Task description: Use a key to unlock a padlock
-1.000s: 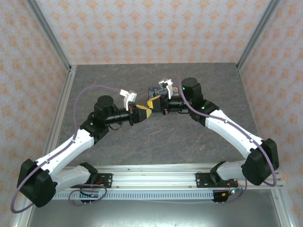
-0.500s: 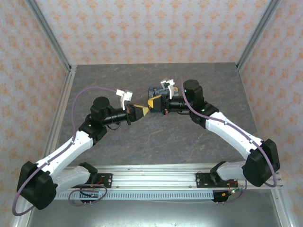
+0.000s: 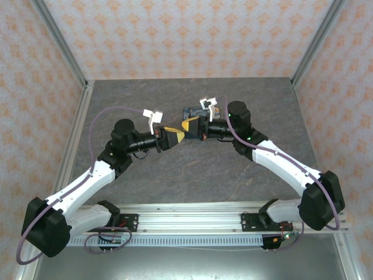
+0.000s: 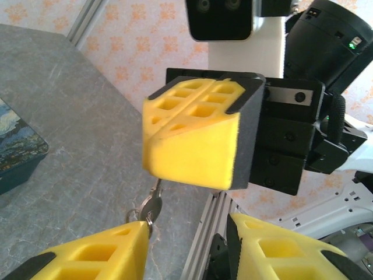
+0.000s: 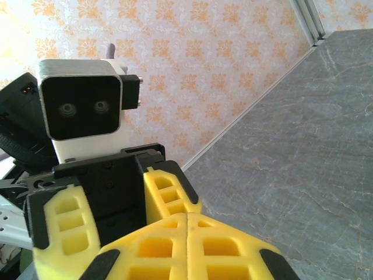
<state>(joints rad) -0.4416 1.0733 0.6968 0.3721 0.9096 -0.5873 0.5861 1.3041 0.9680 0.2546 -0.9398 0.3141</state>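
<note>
The key's head (image 4: 151, 208) is off centre in my open left gripper. Next, I move my left gripper over to straddle the head before it closes on it.
Above the middle of the table my left gripper (image 3: 173, 136) and right gripper (image 3: 188, 125) meet tip to tip. In the left wrist view the right gripper's yellow fingers (image 4: 198, 151) are pressed together. A small silver key (image 4: 152, 204) on a ring hangs from their lower edge, its blade running up between them. The padlock is hidden there. My left gripper (image 4: 187, 221) stands open below, its left fingertip (image 4: 137, 228) touching the key's head. In the right wrist view my right gripper (image 5: 186, 216) is shut, and one of the left fingers (image 5: 166, 189) sits just behind it.
A blue swirl-painted box (image 3: 193, 111) (image 4: 14, 146) lies on the grey table (image 3: 233, 169) just behind the grippers. Patterned walls close the back and sides. An aluminium rail (image 3: 192, 216) runs along the near edge.
The left gripper has edged slightly left and its jaws have spread further apart. The right gripper has edged slightly right and stayed shut.
</note>
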